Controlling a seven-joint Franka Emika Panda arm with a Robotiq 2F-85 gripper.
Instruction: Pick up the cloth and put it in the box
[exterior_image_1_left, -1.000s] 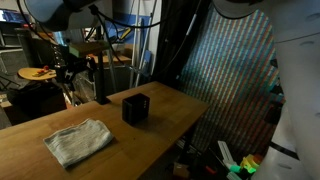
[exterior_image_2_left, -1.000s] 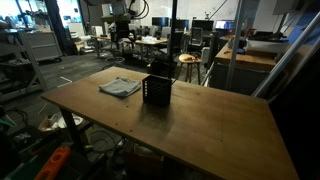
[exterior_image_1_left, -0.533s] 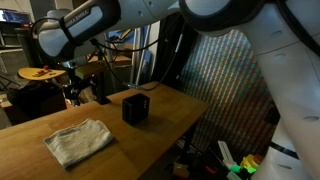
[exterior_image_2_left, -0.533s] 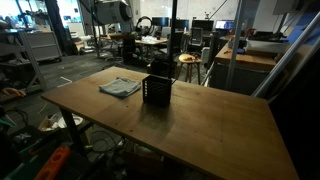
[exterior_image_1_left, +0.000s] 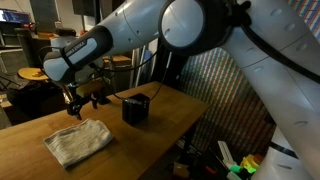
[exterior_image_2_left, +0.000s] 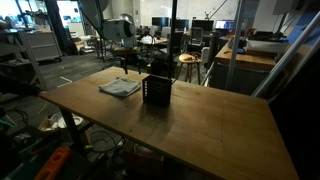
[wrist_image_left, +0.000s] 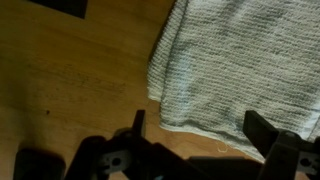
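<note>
I should carry on going down to the cloth's end (exterior_image_1_left: 57, 149) farthest from the box and close my gripper there, because my open fingers are above the cloth (exterior_image_1_left: 80, 142) and clear of the box.
The pale grey-white cloth (exterior_image_1_left: 78, 142) lies flat and wrinkled on the wooden table, left of the black mesh box (exterior_image_1_left: 135, 108) in this exterior view. Both exterior views show the pair side by side, the cloth (exterior_image_2_left: 120, 87) next to the box (exterior_image_2_left: 156, 90). My gripper (exterior_image_1_left: 78, 103) hangs open a little above the cloth's far edge, also seen as the gripper (exterior_image_2_left: 128, 62). In the wrist view the cloth (wrist_image_left: 240, 60) fills the upper right. Its near hem runs between my spread fingertips (wrist_image_left: 137, 125), and the gripper (wrist_image_left: 200, 130) holds nothing.
The wooden table (exterior_image_2_left: 200, 125) stretches wide to the side of the box. Its edge (exterior_image_1_left: 190, 112) drops off just past the box, with clutter on the floor below. Desks, chairs and equipment stand behind the table. A dark shape (wrist_image_left: 60, 5) shows at the wrist view's top left.
The arm has come almost straight down over the table. The gripper now hangs above the cloth. Cloth and box have not moved.
</note>
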